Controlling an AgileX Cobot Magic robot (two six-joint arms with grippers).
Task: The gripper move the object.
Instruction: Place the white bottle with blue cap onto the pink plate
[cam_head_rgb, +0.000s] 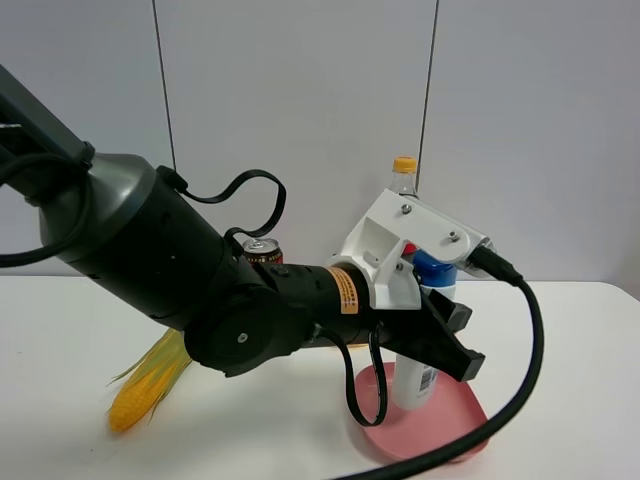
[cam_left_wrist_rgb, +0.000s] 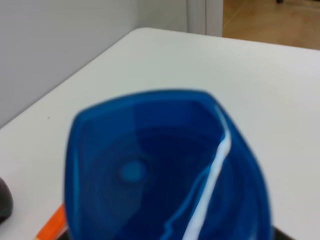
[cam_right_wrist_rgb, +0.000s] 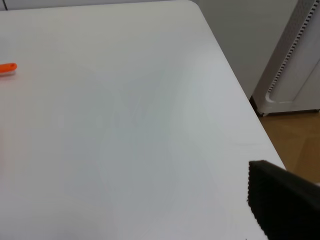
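My left gripper is holding the white bottle (cam_head_rgb: 412, 384) upright over the pink plate (cam_head_rgb: 408, 432). It should keep lowering the bottle until the bottle's base rests on the plate, and then let go.
The white bottle (cam_head_rgb: 414, 385) with a blue cap (cam_head_rgb: 432, 268) is held just above a pink plate (cam_head_rgb: 455, 425) right of centre. My left gripper (cam_head_rgb: 445, 340), a black claw on a white bracket, reaches across and is closed round the bottle's upper body, one finger crossing in front of it. In the left wrist view the blue cap (cam_left_wrist_rgb: 165, 170) fills the picture, blurred and very near, and hides the fingers. My right gripper shows only as one black fingertip (cam_right_wrist_rgb: 280, 200) over bare white table, with nothing held.
A cola bottle with a yellow cap (cam_head_rgb: 404, 165) stands behind the bracket. A red can (cam_head_rgb: 263, 252) is behind the arm. A corn cob (cam_head_rgb: 150, 380) lies at the left. A small orange item (cam_right_wrist_rgb: 7, 68) lies on the table. The table's edge (cam_right_wrist_rgb: 235, 85) runs near the right gripper.
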